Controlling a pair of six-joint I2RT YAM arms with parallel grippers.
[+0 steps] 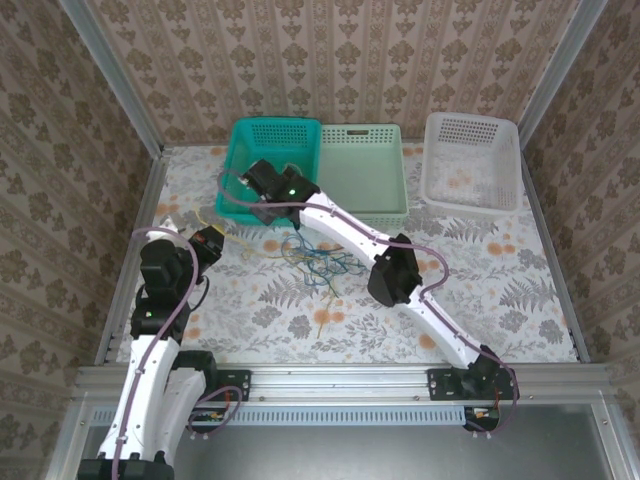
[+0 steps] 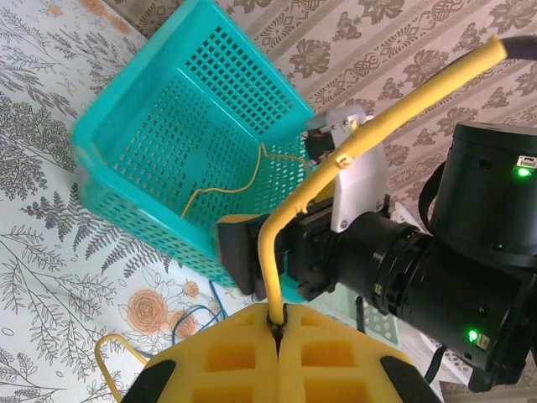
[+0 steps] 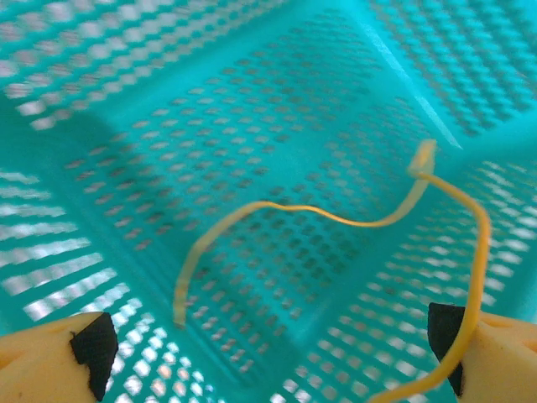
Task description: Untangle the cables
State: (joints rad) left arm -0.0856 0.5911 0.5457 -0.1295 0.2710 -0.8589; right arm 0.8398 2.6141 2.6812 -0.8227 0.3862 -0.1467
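Note:
The yellow cable is stuck to the open right gripper's finger (image 3: 463, 340), so the robot should lift that finger back and have the left gripper pull the cable (image 3: 481, 243) off.
A loose tangle of blue, dark and yellow cables (image 1: 318, 262) lies on the flowered table in front of the baskets. My left gripper (image 1: 212, 243) is at the left of it, its yellow fingers (image 2: 281, 323) shut on a yellow cable (image 2: 377, 126) that rises toward the right arm. My right gripper (image 1: 258, 192) reaches into the teal basket (image 1: 240, 150) and stands open (image 3: 268, 353). The thin end of the yellow cable (image 3: 294, 210) lies loose on the teal basket's floor (image 3: 252, 101) and trails past the right fingertip (image 3: 445, 336). Blue cable loops (image 2: 193, 315) lie on the table near my left fingers.
A pale green basket (image 1: 362, 170) stands right of the teal one, and a clear white basket (image 1: 470, 160) at the back right. Patterned walls close the table at the back and both sides. A metal rail (image 1: 340, 375) runs along the near edge.

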